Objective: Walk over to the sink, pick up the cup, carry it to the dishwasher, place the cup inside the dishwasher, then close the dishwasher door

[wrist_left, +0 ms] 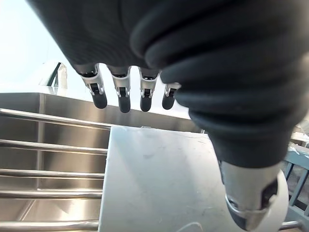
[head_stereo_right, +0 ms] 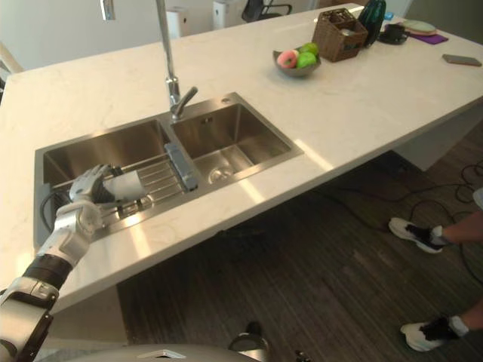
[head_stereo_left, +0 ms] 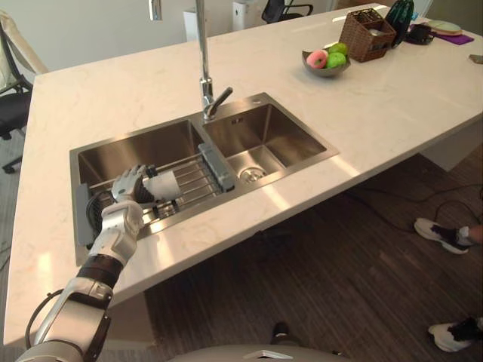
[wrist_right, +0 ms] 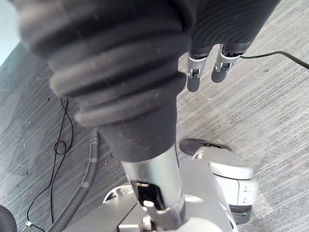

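My gripper is going to lift the cup (head_stereo_left: 162,186), and I should expect the cup to be empty, because it is lying on its side across the open bars of the wire rack (head_stereo_left: 198,182).
A pale cup (head_stereo_left: 164,184) lies on its side on the wire rack (head_stereo_left: 195,175) across the left basin of the steel sink (head_stereo_left: 266,130). My left hand (head_stereo_left: 128,185) reaches in from the counter's front edge and sits at the cup's near end. In the left wrist view its fingers (wrist_left: 124,99) stretch straight out just above the cup (wrist_left: 159,183), and the thumb (wrist_left: 251,205) lies beside it, so the hand is open. My right hand (wrist_right: 194,77) hangs relaxed and open over the wooden floor, holding nothing.
A tall faucet (head_stereo_left: 204,68) rises behind the divider between the basins. On the counter's far right stand a bowl of fruit (head_stereo_left: 326,60) and a wicker basket (head_stereo_left: 367,35). A person's shoes (head_stereo_left: 441,234) rest on the floor to the right.
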Robot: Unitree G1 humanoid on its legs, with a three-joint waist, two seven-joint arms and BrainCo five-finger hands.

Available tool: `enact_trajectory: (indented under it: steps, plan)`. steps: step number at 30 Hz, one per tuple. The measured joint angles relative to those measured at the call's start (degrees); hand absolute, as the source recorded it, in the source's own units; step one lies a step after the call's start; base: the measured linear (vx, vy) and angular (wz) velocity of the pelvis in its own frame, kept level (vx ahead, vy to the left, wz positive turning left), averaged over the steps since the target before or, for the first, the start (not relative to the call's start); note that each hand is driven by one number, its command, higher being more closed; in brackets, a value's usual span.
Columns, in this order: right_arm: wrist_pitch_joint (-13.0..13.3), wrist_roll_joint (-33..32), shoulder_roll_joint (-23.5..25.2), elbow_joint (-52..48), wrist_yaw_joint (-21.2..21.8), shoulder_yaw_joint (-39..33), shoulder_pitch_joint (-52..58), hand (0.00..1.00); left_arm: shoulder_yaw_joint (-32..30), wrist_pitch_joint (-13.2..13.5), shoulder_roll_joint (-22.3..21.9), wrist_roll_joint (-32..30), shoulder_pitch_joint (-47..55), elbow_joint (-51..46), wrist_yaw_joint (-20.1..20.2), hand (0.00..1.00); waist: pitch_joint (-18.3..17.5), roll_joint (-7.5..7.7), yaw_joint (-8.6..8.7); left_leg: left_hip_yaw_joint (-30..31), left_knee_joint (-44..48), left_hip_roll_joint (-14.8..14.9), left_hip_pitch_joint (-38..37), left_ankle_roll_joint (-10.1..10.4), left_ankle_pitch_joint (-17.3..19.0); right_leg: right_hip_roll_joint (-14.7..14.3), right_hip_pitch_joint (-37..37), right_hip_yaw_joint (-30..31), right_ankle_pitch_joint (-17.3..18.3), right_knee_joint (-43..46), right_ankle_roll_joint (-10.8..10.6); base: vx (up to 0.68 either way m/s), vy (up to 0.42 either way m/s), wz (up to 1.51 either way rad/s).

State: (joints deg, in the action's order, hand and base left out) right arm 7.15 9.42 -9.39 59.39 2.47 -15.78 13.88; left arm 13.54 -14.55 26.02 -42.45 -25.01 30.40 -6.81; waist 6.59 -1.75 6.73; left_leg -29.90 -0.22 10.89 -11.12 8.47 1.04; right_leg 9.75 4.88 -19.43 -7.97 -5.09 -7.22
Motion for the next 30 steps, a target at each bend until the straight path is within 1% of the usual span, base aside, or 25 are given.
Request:
enact_trajectory:
  steps: [3, 5, 9, 11, 16, 21, 24, 30]
  plan:
    - [0.0, 0.0, 0.0, 0.0, 0.0, 0.0, 0.0, 0.00, 0.1, 0.2, 0.0, -1.7, 0.0, 0.0, 0.7, 0.00, 0.0, -0.05, 0.11, 0.0, 0.0, 0.0, 0.0, 0.0, 0.0, 0.0, 0.0, 0.0, 0.0, 0.0, 0.0, 0.00, 0.000, 0.00]
    - [0.0, 0.0, -0.1, 0.0, 0.0, 0.0, 0.0, 0.00, 0.2, 0.4, -0.1, -1.8, 0.0, 0.1, 1.5, 0.00, -0.1, -0.11, 0.20, 0.0, 0.0, -0.1, 0.0, 0.0, 0.0, 0.1, 0.0, 0.0, 0.0, 0.0, 0.0, 0.00, 0.000, 0.00]
    - [-0.1, 0.0, -0.2, 0.0, 0.0, 0.0, 0.0, 0.00, 1.0, 0.8, -0.2, -4.0, 0.0, 1.3, 3.7, 0.00, -0.2, -0.31, 0.61, 0.0, 0.0, -0.1, 0.0, 0.0, 0.0, 0.1, 0.0, 0.0, 0.0, 0.0, 0.0, 0.00, 0.000, 0.00]
    - [-0.1, 0.0, -0.2, 0.0, 0.0, -0.1, 0.0, 0.00, 1.6, 0.8, -0.3, -4.1, 0.1, 2.4, 5.0, 0.00, -0.2, -0.43, 0.95, 0.0, 0.0, -0.1, 0.0, 0.0, 0.0, 0.1, 0.0, 0.0, 0.0, 0.0, 0.0, 0.00, 0.000, 0.00]
    - [-0.2, 0.0, -0.4, 0.0, 0.1, -0.1, 0.0, 0.00, 2.3, 1.2, -0.3, -7.2, 0.1, 3.1, 7.3, 0.00, -0.5, -0.85, 1.15, 0.0, 0.0, -0.1, 0.0, 0.0, 0.1, 0.1, -0.1, 0.0, 0.0, 0.0, 0.0, 0.00, 0.000, 0.00]
    - [-1.2, 0.0, -0.9, 0.0, 0.3, -0.1, -0.1, 0.00, 2.3, 1.3, -0.3, -7.9, 0.1, 4.3, 8.7, 0.00, -1.0, -1.67, 1.36, -0.1, 0.0, 0.0, -0.1, 0.0, 0.3, 0.0, 0.0, 0.2, 0.0, 0.0, 0.0, 0.00, 0.000, 0.00]
    - [-1.2, 0.0, -1.1, 0.0, 0.8, -0.1, -0.1, 0.00, 2.3, 1.3, -0.3, -7.8, 0.0, 4.7, 9.3, 0.00, -1.1, -1.75, 1.49, -0.1, 0.0, 0.0, -0.2, 0.0, 0.3, 0.0, 0.0, 0.3, 0.0, 0.0, 0.0, 0.00, 0.000, 0.00]
    - [-1.4, 0.0, -1.9, 0.0, 1.4, -0.1, -0.2, 0.00, 2.2, 1.3, -0.3, -7.1, -1.2, 7.2, 12.7, 0.00, -1.1, -1.81, 1.41, -0.6, 0.0, -0.1, -0.9, 0.3, 0.8, -0.2, 0.0, 1.5, 0.0, 0.0, 0.0, 0.00, 0.000, -0.08]
